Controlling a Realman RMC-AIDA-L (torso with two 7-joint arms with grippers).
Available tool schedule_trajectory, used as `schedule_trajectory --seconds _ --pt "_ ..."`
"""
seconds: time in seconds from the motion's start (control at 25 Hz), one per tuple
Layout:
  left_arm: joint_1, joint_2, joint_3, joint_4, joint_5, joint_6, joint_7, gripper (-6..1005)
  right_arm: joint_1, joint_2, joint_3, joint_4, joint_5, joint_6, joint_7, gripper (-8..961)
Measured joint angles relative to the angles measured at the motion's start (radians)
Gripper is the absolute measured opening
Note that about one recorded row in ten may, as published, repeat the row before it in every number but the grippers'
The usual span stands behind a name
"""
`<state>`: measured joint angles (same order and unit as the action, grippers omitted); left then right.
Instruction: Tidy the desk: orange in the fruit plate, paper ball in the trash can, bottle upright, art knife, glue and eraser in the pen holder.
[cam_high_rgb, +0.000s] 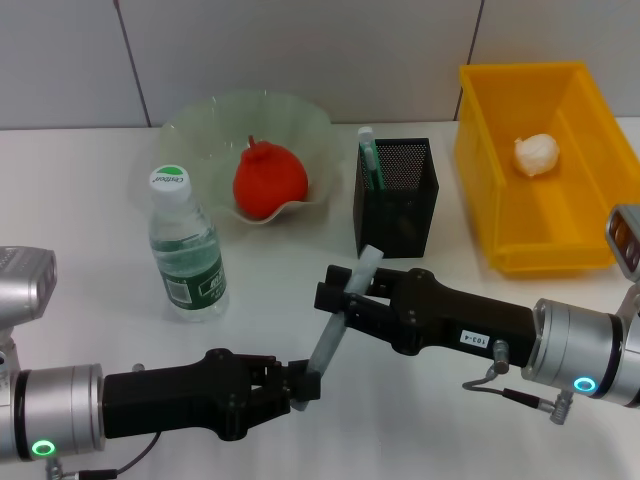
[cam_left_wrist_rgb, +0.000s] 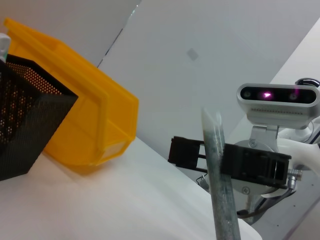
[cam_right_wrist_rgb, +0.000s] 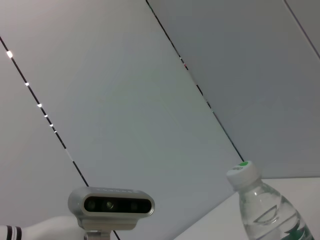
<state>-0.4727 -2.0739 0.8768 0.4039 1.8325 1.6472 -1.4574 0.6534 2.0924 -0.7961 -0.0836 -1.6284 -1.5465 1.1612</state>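
Observation:
The art knife's lower end is blocked from the pen holder by my left gripper, so my right gripper should hold the art knife's upper part (cam_high_rgb: 363, 270) while my left gripper opens.
The grey art knife (cam_high_rgb: 340, 325) slants up over the table's front middle. My left gripper (cam_high_rgb: 305, 385) is shut on its lower end. My right gripper (cam_high_rgb: 335, 290) stands open at the knife's upper part, which crosses its fingers (cam_left_wrist_rgb: 187, 151); the blade end (cam_left_wrist_rgb: 212, 125) sticks up past them. The bottle (cam_high_rgb: 190, 250) stands upright at the left. An orange (cam_high_rgb: 268, 180) lies in the glass fruit plate (cam_high_rgb: 200, 120). The black mesh pen holder (cam_high_rgb: 395, 195) holds a green-and-white glue stick (cam_high_rgb: 370, 160). A paper ball (cam_high_rgb: 537, 155) lies in the yellow trash can (cam_high_rgb: 480, 180). No eraser shows.
The trash can (cam_left_wrist_rgb: 95, 125) stands right of the pen holder (cam_left_wrist_rgb: 25, 115), both behind the grippers. The bottle's cap (cam_right_wrist_rgb: 244, 172) shows in the right wrist view. Bare white table lies in front of the bottle and holder.

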Motion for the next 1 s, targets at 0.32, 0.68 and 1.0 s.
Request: schedule_trajectory --seconds 0.32,0.68,1.0 --pt "0.002 0.0 0.004 -0.002 -0.009 0.005 0.016 162 0.002 0.0 0.0 0.005 0.0 -0.004 0.002 229" --pt "0.004 0.0 -0.002 -0.005 -0.011 0.004 0.003 186 0.005 0.0 0.0 0.005 0.006 -0.005 0.002 203" --pt "0.007 0.004 -0.003 -0.002 -0.019 0.011 -0.015 383 0.012 0.0 0.0 0.003 0.009 -0.008 0.012 156"
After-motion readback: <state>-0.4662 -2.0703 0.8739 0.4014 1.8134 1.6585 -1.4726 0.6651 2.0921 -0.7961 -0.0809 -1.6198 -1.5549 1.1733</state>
